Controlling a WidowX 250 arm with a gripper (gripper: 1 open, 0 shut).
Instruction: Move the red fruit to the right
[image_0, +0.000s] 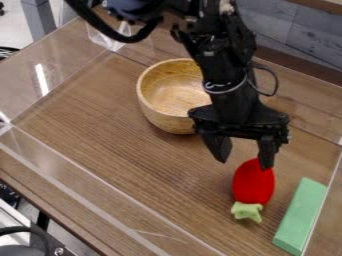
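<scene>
One finger is over the red fruit's far end (258, 165) and the other well off its side, so my gripper should rise clear and turn before grasping the fruit (253, 187).
The red fruit (253, 185), a small bright red toy strawberry, lies on the wooden table at the lower right with its light green leafy end (246, 211) pointing toward me. My gripper (243, 156) hangs just above and behind it, fingers pointing down and spread open, nothing between them. One dark fingertip (223, 154) sits left of the fruit's top, the other (266, 158) over its upper right. The fruit rests free on the table.
A round wooden bowl (171, 95) stands behind and left of the gripper. A flat light green block (302, 216) lies right of the fruit near the table's right edge. Clear plastic walls (54, 60) ring the tabletop.
</scene>
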